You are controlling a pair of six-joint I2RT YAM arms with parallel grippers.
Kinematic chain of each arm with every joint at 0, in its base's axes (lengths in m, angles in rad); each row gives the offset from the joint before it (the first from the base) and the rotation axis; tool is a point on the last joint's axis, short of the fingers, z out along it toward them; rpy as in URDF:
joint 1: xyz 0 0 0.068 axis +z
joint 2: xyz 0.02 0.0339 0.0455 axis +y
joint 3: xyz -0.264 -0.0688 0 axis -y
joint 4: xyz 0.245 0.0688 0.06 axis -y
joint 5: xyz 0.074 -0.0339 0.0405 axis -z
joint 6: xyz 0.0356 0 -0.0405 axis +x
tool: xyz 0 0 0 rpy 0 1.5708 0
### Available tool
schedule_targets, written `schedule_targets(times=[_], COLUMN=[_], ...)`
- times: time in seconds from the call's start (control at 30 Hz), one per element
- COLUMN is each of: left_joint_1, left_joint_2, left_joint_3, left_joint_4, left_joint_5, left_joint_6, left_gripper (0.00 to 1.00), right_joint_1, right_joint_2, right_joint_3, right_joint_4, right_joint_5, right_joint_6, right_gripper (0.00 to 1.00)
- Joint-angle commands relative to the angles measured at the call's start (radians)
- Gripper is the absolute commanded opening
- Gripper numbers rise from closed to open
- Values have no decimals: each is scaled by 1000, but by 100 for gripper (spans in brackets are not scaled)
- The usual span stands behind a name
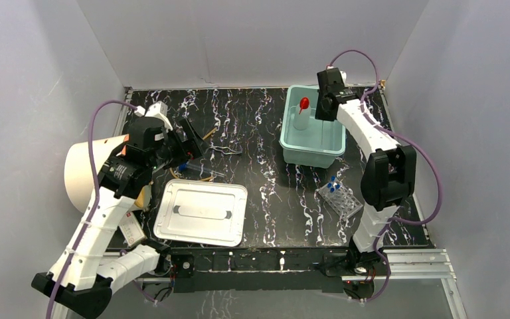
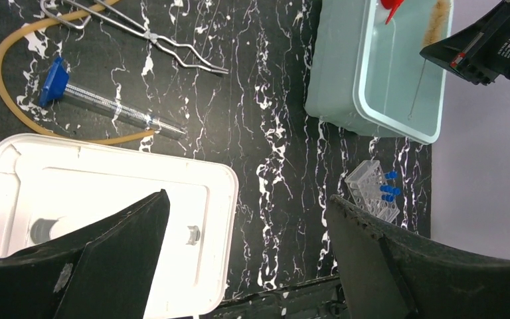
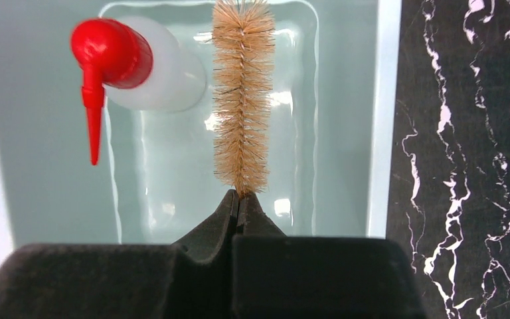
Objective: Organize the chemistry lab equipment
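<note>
The brown brush (image 3: pixel 242 100) is along the teal bin and clear of the white squeeze bottle, so my right gripper should keep lowering it and let go near the open part of the bin's bottom (image 1: pixel 315 138).
My right gripper (image 3: pixel 239 198) is shut on the wire stem of a brown bristle brush (image 3: pixel 242 93), held over the teal bin (image 3: pixel 385 119). A white squeeze bottle (image 3: pixel 166 66) with a red cap stands inside the bin, left of the brush. My left gripper (image 2: pixel 247 206) hangs open and holds nothing, above the right edge of a white lid (image 2: pixel 106 173). Beyond the lid lie amber rubber tubing (image 2: pixel 0 73), a blue-capped clear tube (image 2: pixel 106 106) and thin metal tongs (image 2: pixel 172 46). The clear tube rack (image 1: pixel 340 199) with small blue-capped tubes sits at the front right.
A large cream cylinder (image 1: pixel 89 169) lies at the table's left edge beside my left arm. A small white card (image 1: pixel 131 229) lies near the front left corner. Grey walls close in the back and both sides.
</note>
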Motion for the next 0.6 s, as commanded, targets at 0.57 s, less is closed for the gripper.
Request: schedule_targets(times=[0.57], left_joint_1=[-1], left_joint_2=[46], left_joint_3=[-21], left_joint_4=[15], left_joint_5=[36], left_joint_6=[18], left_gripper=[87], right_joint_1=[4], right_joint_2=[73], right_joint_3=[-101], right_joint_4=[148], right_joint_5=[40], right_joint_6=[-8], right_gripper=[15])
